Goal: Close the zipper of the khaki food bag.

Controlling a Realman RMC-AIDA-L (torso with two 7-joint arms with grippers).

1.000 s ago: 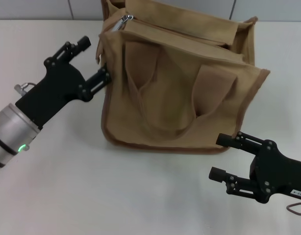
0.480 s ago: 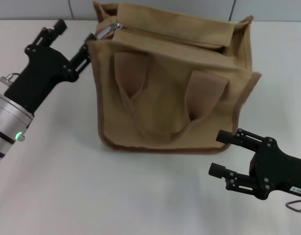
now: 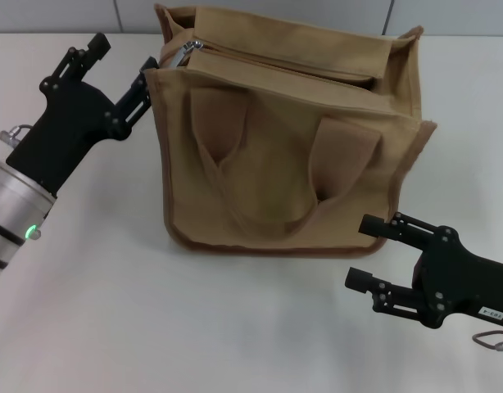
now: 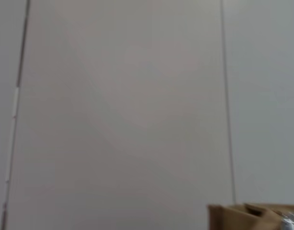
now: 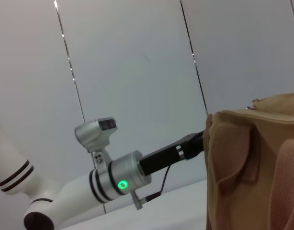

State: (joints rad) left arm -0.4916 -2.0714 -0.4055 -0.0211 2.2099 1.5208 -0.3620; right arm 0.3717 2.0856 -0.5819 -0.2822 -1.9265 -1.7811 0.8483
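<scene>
Next, my left gripper should grip the zipper's end strap [image 3: 177,46], because its fingers are still open at the bag's edge [image 3: 155,80] and nothing holds that end of the zipper steady yet.
The khaki food bag [image 3: 292,147] stands upright in the middle of the table, its handles hanging down the front. The zipper [image 3: 284,64] runs along its top, and the silver pull tab [image 3: 183,52] sits at the bag's left end. My left gripper [image 3: 120,62] is open beside the bag's top left corner, its nearer finger [image 3: 142,82] against the bag's edge, a short way from the pull tab. My right gripper [image 3: 364,252] is open and empty, low by the bag's front right corner. The left wrist view shows only a corner of the bag [image 4: 243,216].
The white table [image 3: 153,327] stretches in front of the bag and to its left. A grey panelled wall [image 3: 71,15] stands just behind the bag. The right wrist view shows my left arm [image 5: 123,175] reaching to the bag [image 5: 252,163].
Since a second ago the bag has shifted left and stands squarer. My left gripper has moved up and back to the bag's top left corner. The right gripper barely moved.
</scene>
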